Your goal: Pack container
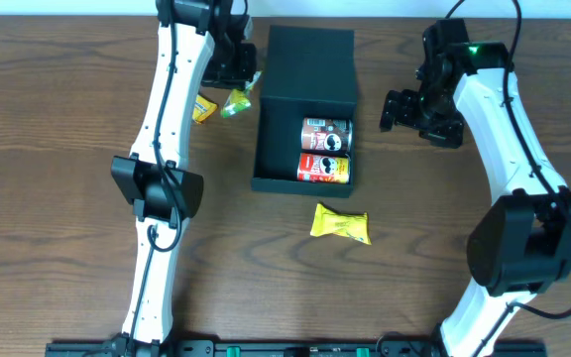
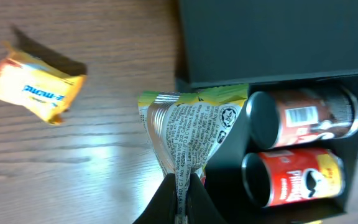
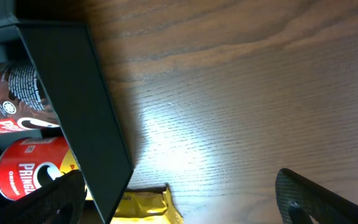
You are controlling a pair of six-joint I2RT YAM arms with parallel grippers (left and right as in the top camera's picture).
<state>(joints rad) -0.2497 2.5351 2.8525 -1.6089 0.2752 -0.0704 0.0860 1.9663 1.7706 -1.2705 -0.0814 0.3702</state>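
Observation:
I keep carrying the green-yellow snack packet (image 1: 238, 100) with my left gripper until it hangs over the open gap (image 1: 283, 141) beside the brown snack can, because the packet fits that gap.
The dark teal-green container (image 1: 305, 94) lies open at the table's middle, its flap lid toward the back. Inside are a brown snack can (image 1: 326, 134) and a red snack can (image 1: 323, 169). My left gripper (image 1: 238, 87) is shut on a green-yellow snack packet (image 2: 188, 124), held just left of the container's wall (image 2: 229, 149). My right gripper (image 1: 404, 107) is open and empty over bare table right of the container (image 3: 73, 93). A yellow packet (image 1: 340, 224) lies in front of the container. Another yellow packet (image 1: 202, 107) lies left of it.
The wooden table (image 1: 67, 149) stretches around. The cans show in the left wrist view (image 2: 303, 115) and the right wrist view (image 3: 23, 168). The front yellow packet shows in the right wrist view (image 3: 145, 205). The left yellow packet shows in the left wrist view (image 2: 36, 90).

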